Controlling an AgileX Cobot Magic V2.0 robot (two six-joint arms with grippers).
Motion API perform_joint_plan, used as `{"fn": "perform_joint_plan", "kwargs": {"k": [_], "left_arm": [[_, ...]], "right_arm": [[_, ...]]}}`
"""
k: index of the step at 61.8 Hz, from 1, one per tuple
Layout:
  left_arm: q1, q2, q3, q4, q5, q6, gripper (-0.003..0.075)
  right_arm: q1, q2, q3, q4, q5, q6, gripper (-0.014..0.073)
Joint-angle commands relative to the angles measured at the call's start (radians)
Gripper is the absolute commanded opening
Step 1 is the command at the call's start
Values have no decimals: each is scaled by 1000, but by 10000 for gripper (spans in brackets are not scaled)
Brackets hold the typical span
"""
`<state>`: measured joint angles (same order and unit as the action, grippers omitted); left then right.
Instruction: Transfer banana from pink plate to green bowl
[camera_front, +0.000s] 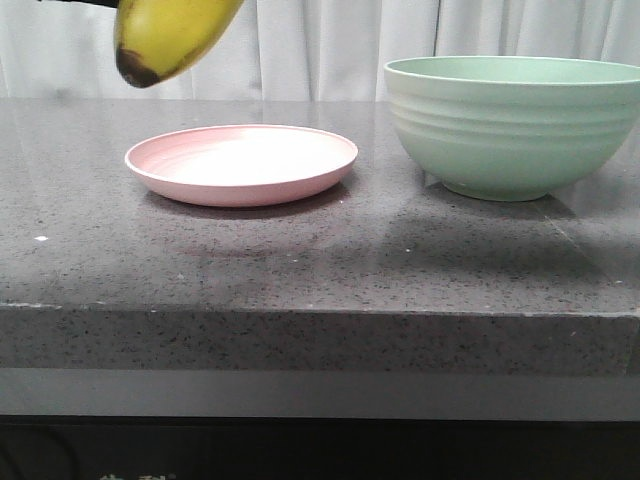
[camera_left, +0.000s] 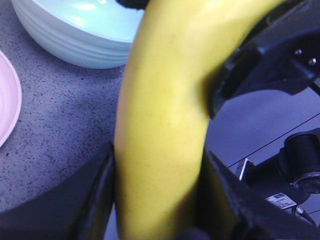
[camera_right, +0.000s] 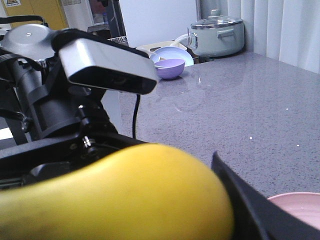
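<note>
The banana (camera_left: 157, 172) is held firmly in both my grippers, so next my left gripper opens first to let my right gripper carry it to the green bowl (camera_front: 515, 75).
The banana (camera_front: 170, 40) hangs high above the left of the table, dark tip down, to the left of and above the pink plate (camera_front: 240, 165), which holds nothing. The green bowl (camera_front: 510, 125) stands at the right. Both grippers are almost wholly out of the front view. In the left wrist view my left gripper (camera_left: 160, 192) is shut on the banana (camera_left: 160, 125). The right gripper's fingers (camera_left: 250, 65) press on the banana's upper part. In the right wrist view the banana (camera_right: 125, 195) fills my right gripper (camera_right: 150, 212), against one finger (camera_right: 250, 205).
The grey stone table has its front edge (camera_front: 320, 315) close to the camera, and a white curtain hangs behind it. In the right wrist view a purple bowl (camera_right: 169, 67) and a lidded pot (camera_right: 217, 35) stand at the counter's far end. The left arm's camera housing (camera_right: 105, 65) is close by.
</note>
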<state>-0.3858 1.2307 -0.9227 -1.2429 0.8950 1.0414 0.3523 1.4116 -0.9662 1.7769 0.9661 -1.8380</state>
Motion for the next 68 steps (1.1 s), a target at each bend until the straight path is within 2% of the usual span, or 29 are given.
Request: {"fn": "perform_joint_plan", "kwargs": {"k": [1, 8, 12, 19, 25, 39, 47, 57, 68], "left_arm": [[1, -23, -27, -77, 1, -6, 128], [1, -23, -27, -77, 1, -6, 150], [1, -23, -27, -77, 1, -6, 236], [1, -23, -27, -77, 1, -6, 486], [1, -23, -27, -77, 1, -6, 598], [1, -23, -27, -77, 1, -6, 598], [1, -23, -27, -77, 1, -6, 598], [1, -23, -27, -77, 1, -6, 598], [1, -23, -27, -77, 1, -6, 598]], "right_arm": [[0, -27, -31, 130, 61, -9, 141], [0, -27, -31, 130, 61, -9, 141], [0, -27, -31, 130, 61, -9, 141], [0, -27, -31, 130, 61, -9, 141], [0, -27, -31, 130, 61, -9, 141], [0, -27, -31, 129, 47, -6, 141], [-11, -36, -33, 91, -32, 68, 141], [-41, -70, -56, -88, -120, 193, 141], [-91, -112, -113, -294, -221, 393, 141]]}}
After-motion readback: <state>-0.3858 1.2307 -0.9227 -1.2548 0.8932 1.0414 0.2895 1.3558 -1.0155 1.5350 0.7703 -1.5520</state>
